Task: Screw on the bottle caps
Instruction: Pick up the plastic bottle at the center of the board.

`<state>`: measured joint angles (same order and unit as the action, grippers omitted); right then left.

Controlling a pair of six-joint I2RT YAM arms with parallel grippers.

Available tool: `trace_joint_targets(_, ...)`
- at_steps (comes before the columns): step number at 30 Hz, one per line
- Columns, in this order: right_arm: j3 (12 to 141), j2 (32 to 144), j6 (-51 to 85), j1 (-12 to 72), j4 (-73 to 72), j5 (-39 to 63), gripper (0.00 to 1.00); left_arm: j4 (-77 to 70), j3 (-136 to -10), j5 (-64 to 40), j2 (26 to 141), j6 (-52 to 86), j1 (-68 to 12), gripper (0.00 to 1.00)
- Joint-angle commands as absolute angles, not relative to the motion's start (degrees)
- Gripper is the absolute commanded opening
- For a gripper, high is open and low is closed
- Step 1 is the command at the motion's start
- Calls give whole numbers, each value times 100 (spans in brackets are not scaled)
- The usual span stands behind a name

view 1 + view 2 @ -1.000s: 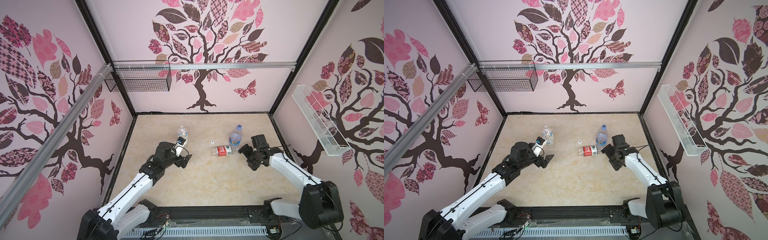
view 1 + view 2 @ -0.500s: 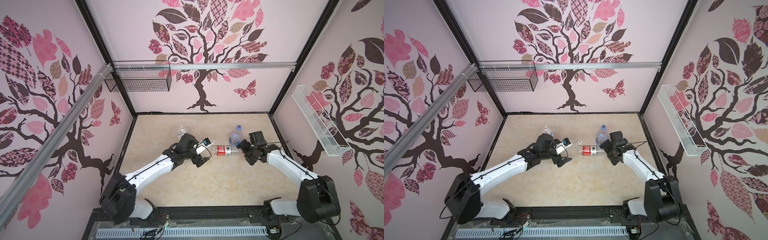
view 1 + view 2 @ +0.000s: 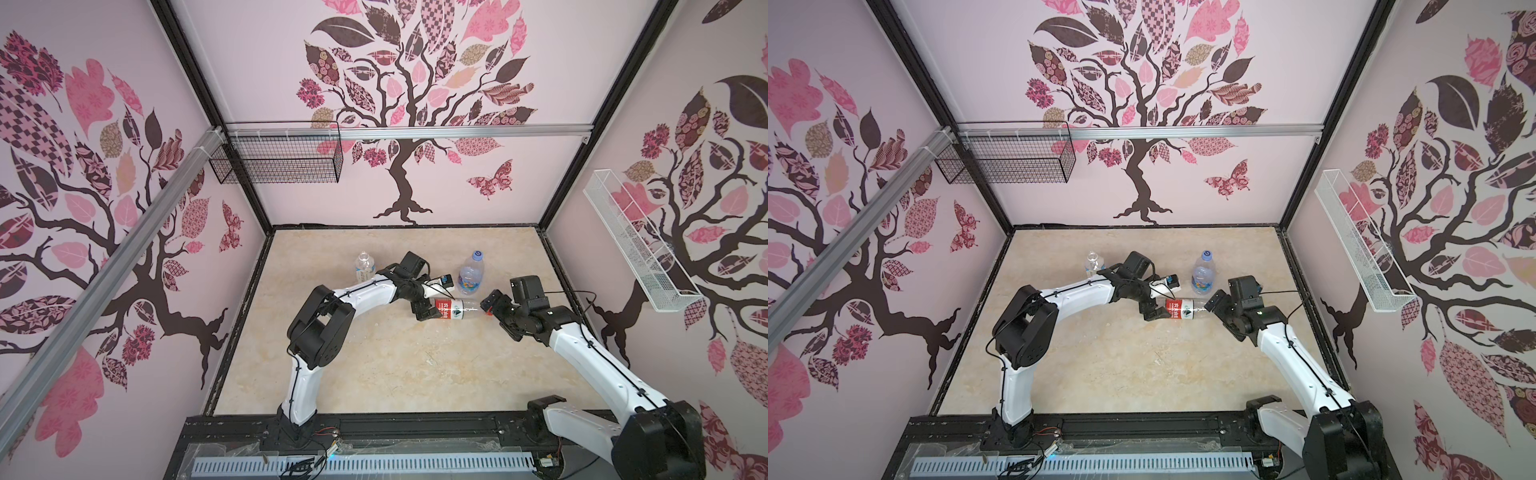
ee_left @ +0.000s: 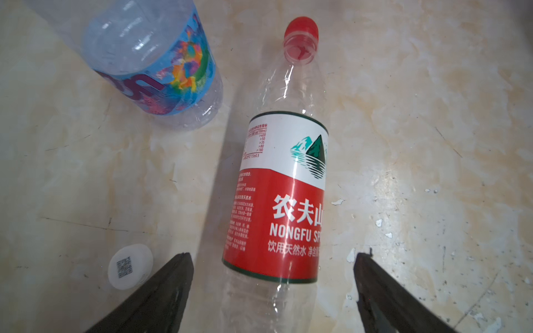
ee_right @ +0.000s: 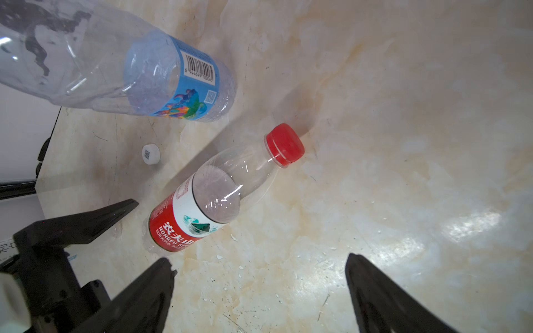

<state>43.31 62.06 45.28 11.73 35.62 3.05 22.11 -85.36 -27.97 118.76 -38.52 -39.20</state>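
Note:
The red-labelled bottle (image 3: 450,308) is lying on its side and my left gripper is at its base end, so next my right gripper grabs its neck (image 3: 478,307) and sets the bottle upright.
The red-labelled bottle (image 3: 453,309) (image 4: 282,201) (image 5: 202,207) lies on its side with the red cap (image 4: 301,26) (image 5: 285,145) on its neck. My left gripper (image 3: 430,306) (image 4: 274,259) is open and straddles its base end, with a gap on each side. My right gripper (image 3: 498,318) (image 5: 259,259) is open over bare table beside the neck end. The squat bluish bottle (image 3: 471,276) (image 3: 1203,276) stands upright with its blue cap (image 3: 478,252) on. Far left stands the taller bottle (image 3: 365,270) (image 3: 1094,264). A white cap (image 4: 130,266) (image 5: 150,154) lies loose near the left fingers.
A black wire basket (image 3: 276,160) hangs on the back wall and a white wire basket (image 3: 636,249) on the right wall. Walls close in the marble table (image 3: 395,374) on three sides. A black rail (image 3: 395,428) runs along the front.
My left arm has swung right, away from the taller bottle, and now straddles the lying red-labelled bottle, its jaws slightly narrower. My right gripper has shifted only a little near the bottle's neck.

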Motion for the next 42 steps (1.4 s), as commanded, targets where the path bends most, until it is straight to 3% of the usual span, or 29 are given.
trace_joint_targets(1,4337,6031,4282,1126,3727,330,97,2657,-8621,-2975,12032,-4280,-4048,88)
trace_joint_targets(6,4268,5914,4201,1121,3705,420,96,2730,-8804,-2636,12279,-4099,-4170,70)
trace_joint_targets(12,4182,5784,4196,1077,3739,643,96,2520,-8288,-2419,11950,-4182,-4271,57)
trace_joint_targets(19,3621,5764,4979,910,3132,1232,97,1747,-7030,-2595,10987,-3597,-4302,56)
trace_joint_targets(26,3130,6214,6074,914,1453,2155,94,751,-6064,-2723,10201,-3026,-4324,56)
trace_joint_targets(42,3368,6527,5908,1269,604,2713,72,-71,-5478,-2798,9617,-2294,-4338,56)
